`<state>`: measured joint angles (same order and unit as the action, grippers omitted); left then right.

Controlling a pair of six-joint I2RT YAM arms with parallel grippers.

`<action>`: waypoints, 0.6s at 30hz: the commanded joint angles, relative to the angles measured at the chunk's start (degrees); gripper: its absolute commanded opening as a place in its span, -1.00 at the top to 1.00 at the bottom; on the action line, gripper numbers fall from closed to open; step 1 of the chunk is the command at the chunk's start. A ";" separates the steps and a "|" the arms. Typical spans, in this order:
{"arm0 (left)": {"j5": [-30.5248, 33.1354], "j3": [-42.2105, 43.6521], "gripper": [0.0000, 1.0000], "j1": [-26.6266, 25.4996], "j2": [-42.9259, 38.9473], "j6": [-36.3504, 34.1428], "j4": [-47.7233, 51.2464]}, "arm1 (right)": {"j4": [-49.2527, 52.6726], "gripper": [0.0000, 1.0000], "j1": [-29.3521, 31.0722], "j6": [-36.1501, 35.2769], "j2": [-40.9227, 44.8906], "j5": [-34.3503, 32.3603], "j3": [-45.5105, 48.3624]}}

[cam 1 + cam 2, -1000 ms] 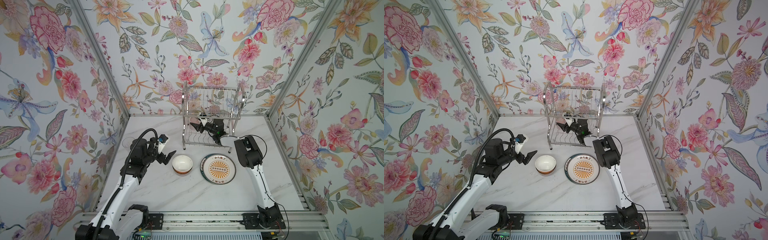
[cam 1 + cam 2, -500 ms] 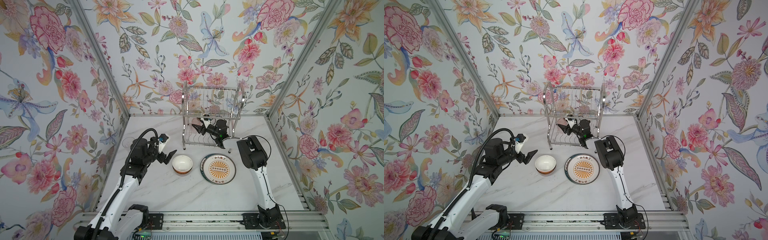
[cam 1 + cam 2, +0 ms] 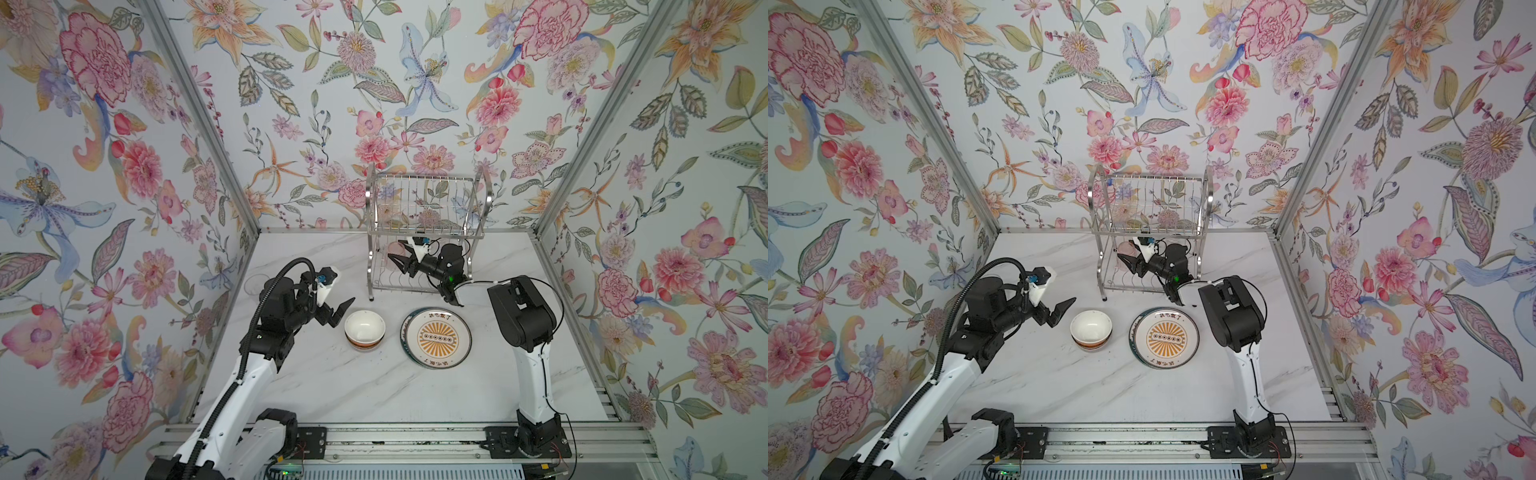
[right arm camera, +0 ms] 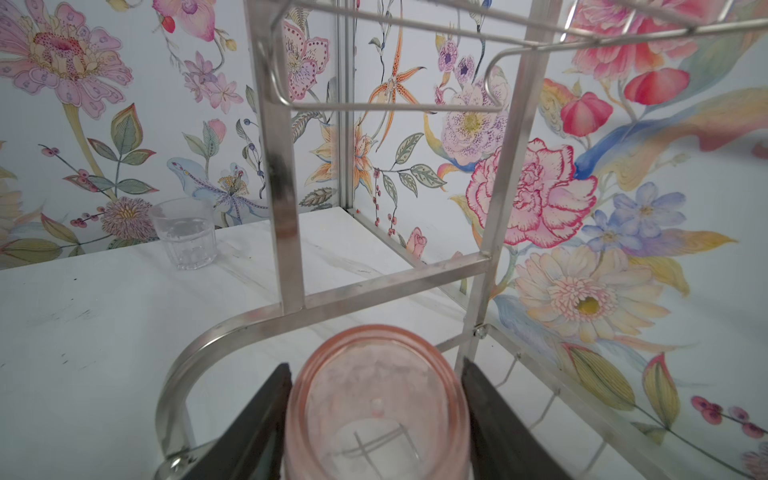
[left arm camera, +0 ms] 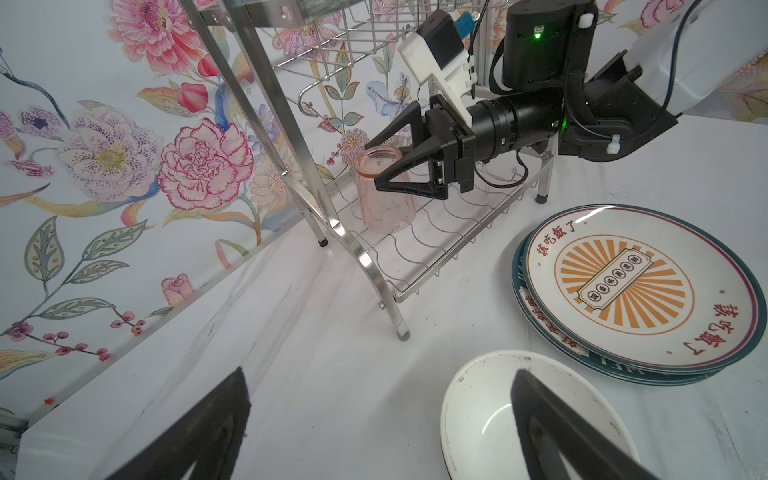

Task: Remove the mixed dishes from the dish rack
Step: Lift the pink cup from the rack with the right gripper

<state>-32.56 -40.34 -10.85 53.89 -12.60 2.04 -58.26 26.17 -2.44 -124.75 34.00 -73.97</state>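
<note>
My right gripper is holding the pink tumbler's narrow end (image 5: 377, 159) and leaves its wider end (image 5: 389, 219) free. My left gripper should go on moving closer until it closes there.
The chrome dish rack (image 3: 424, 176) (image 3: 1154, 178) stands at the back of the marble table. On its lower shelf a pink glass tumbler (image 5: 382, 208) (image 4: 374, 399) stands with its wider end down. My right gripper (image 3: 397, 250) (image 5: 372, 165) (image 4: 376, 365) reaches in from the right and is shut on it, one finger on each side. A stack of bowls (image 3: 365, 328) (image 5: 478, 415), white inside, sits on the table in front of the rack. Beside it lies a stack of plates (image 3: 435, 337) (image 5: 623, 286) with the orange sunburst plate on top. My left gripper (image 3: 340, 312) (image 5: 379, 372) hangs open, just left of the bowls, holding nothing.
A clear tumbler (image 4: 183, 232) (image 3: 255, 284) stands on the table near the left wall. Floral walls close the table in on the left, back and right. The rack's upright frame bars (image 4: 282, 199) stand close beyond the pink tumbler. A metal rail (image 3: 395, 432) runs along the front edge.
The right arm's wrist and elbow have drifted slightly to the right while its gripper stays on the pink tumbler in the rack. The left arm has not moved.
</note>
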 commanded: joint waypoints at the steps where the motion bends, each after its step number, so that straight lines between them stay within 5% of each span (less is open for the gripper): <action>1: 0.49 0.31 -0.99 -0.67 -1.20 1.19 -1.46 | -5.99 1.00 0.61 0.62 4.96 -0.83 1.76; 18: 0.53 2.35 -0.99 -0.83 -5.15 1.42 -1.09 | -9.33 1.00 4.38 -1.52 11.61 -4.00 13.67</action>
<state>-32.53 -39.24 -10.96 49.93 -12.34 1.26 -64.40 30.04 -3.46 -116.86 30.87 -61.58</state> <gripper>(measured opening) 0.994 0.604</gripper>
